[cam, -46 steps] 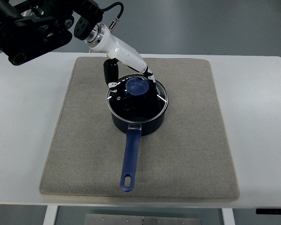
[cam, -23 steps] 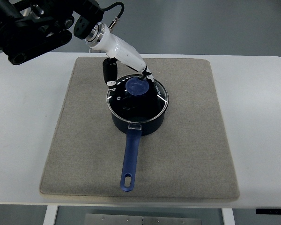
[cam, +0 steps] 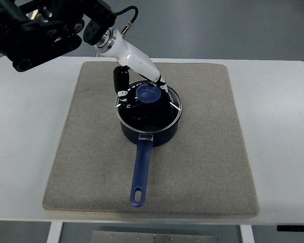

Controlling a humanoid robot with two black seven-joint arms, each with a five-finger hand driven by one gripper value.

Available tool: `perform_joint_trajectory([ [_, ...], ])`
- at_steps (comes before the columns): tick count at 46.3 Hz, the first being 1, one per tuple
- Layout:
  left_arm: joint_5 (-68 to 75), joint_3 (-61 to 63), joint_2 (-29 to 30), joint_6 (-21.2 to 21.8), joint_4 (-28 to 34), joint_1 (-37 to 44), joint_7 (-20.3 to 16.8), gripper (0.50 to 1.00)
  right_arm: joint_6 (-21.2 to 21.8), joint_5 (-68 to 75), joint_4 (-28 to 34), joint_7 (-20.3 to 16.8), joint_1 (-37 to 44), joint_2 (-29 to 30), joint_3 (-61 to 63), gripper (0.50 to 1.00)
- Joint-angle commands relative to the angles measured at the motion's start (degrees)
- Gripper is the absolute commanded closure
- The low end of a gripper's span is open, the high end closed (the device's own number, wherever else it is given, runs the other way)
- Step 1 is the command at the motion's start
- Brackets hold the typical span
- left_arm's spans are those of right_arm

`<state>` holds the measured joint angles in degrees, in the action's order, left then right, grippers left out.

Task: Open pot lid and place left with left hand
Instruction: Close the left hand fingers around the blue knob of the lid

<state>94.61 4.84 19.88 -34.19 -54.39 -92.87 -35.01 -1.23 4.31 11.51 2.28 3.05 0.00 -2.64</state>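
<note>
The glass lid lets only the plain dark inside [cam: 148,118] show through, so I should expect to find an empty pot [cam: 164,135] when I lift the lid.
A dark blue pot [cam: 157,132] stands on the mat's middle, its long blue handle [cam: 141,172] pointing toward the near edge. The glass lid [cam: 164,112] sits flat on the pot, with a blue knob [cam: 149,94] on its far part. My left hand [cam: 143,87] reaches in from the upper left on a white forearm [cam: 131,56]. It hovers at the lid's far rim, open. Its black thumb [cam: 121,81] is left of the knob, and the other fingers [cam: 163,84] are right of it. Neither side touches the knob.
A grey felt mat [cam: 91,152] covers most of the white table [cam: 25,152]. The arm's black upper structure [cam: 40,30] hangs over the table's far left corner.
The left arm has shifted slightly to the right and toward me; the hand stays at the lid's far rim. Pot and lid have not moved.
</note>
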Motion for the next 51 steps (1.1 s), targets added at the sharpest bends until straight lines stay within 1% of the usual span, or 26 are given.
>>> perform_joint_trajectory([
  [1,0.05,0.00,-0.37,0.09,0.17,0.06,0.01,0.606,0.00,0.00,0.00,0.00,0.02,0.00,0.00,0.585],
  [3,0.14,0.00,-0.37,0.09,0.17,0.06,0.01,0.611,0.00,0.00,0.00,0.00,0.02,0.00,0.00,0.585],
  [5,0.14,0.00,-0.37,0.26,0.25,0.06,0.01,0.645,0.00,0.00,0.00,0.00,0.02,0.00,0.00,0.585],
  [8,0.23,0.00,-0.37,0.35,0.25,-0.03,0.01,0.647,0.00,0.00,0.00,0.00,0.02,0.00,0.00,0.585],
  [10,0.23,0.00,-0.37,0.53,0.25,-0.03,0.01,0.666,0.00,0.00,0.00,0.00,0.02,0.00,0.00,0.585],
  [21,0.32,0.00,-0.37,1.05,0.25,-0.11,0.01,0.673,0.00,0.00,0.00,0.00,0.02,0.00,0.00,0.585],
  [24,0.40,0.00,-0.37,1.23,0.34,-0.11,0.01,0.686,0.00,0.00,0.00,0.00,-0.07,0.00,0.00,0.585],
  [34,0.40,0.08,-0.37,1.32,0.34,-0.03,0.01,0.701,0.00,0.00,0.00,0.00,0.02,0.00,0.00,0.585],
  [38,0.58,0.08,-0.37,1.32,0.34,-0.03,0.01,0.737,0.00,0.00,0.00,0.00,0.02,0.00,0.00,0.585],
  [41,0.93,0.00,-0.37,1.32,0.34,-0.03,0.01,0.786,0.00,0.00,0.00,0.00,-0.07,0.00,0.00,0.585],
  [42,1.19,0.08,-0.37,1.32,0.34,-0.03,0.01,0.799,0.00,0.00,0.00,0.00,0.02,0.00,0.00,0.585],
  [43,1.46,0.00,-0.37,1.32,0.34,-0.03,0.01,0.802,0.00,0.00,0.00,0.00,0.02,0.00,0.00,0.585],
  [45,1.81,0.00,-0.37,1.32,0.43,0.15,0.01,0.829,0.00,0.00,0.00,0.00,-0.07,0.00,0.00,0.585],
  [51,1.90,0.00,-0.72,1.40,0.52,0.24,0.01,0.836,0.00,0.00,0.00,0.00,0.02,0.00,0.00,0.585],
])
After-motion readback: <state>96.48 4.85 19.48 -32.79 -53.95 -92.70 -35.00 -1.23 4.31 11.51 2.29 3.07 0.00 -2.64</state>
